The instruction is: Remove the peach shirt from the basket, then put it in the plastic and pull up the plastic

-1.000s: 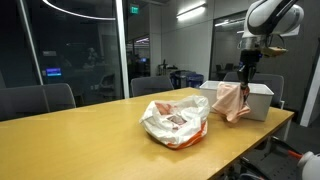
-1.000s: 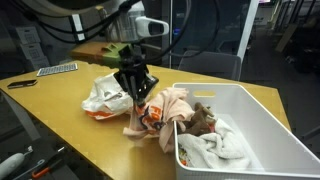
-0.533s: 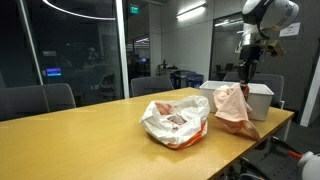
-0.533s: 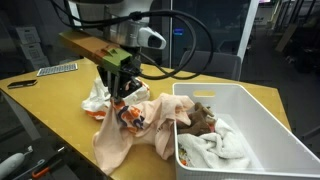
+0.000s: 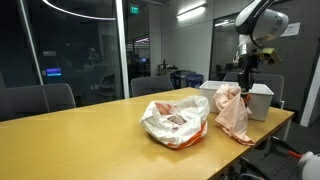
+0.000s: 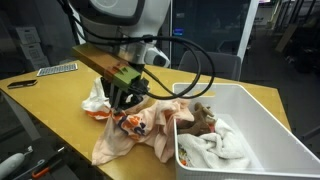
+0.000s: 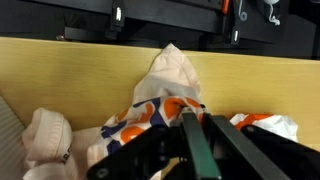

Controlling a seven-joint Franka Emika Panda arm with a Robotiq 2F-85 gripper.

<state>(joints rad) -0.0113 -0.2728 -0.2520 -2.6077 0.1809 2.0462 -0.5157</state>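
Note:
The peach shirt hangs from my gripper with one end over the basket rim, so I should lower it beside the basket (image 6: 160, 143) and take its bunched folds.
The peach shirt (image 5: 233, 112) hangs from my gripper (image 5: 243, 82) between the white basket (image 5: 262, 100) and the crumpled white-and-orange plastic bag (image 5: 175, 120). In an exterior view the shirt (image 6: 150, 138) drapes from the gripper (image 6: 125, 103) onto the table, with one end still over the basket rim (image 6: 176, 128). The bag (image 6: 97, 97) lies just behind the gripper. In the wrist view the shut fingers (image 7: 196, 122) sit over the shirt's orange-and-purple print (image 7: 150, 118), with peach cloth (image 7: 172, 72) beyond.
The basket holds a white towel (image 6: 215, 146) and a brown stuffed toy (image 6: 203, 116). A keyboard (image 6: 57, 69) and a dark object (image 6: 20, 84) lie at the far table end. Office chairs (image 5: 40, 98) stand along the table. The table edge (image 5: 250, 142) is close by.
The gripper has carried the shirt away from the basket toward the bag and lowered it; the shirt now spreads across the table rather than hanging bunched.

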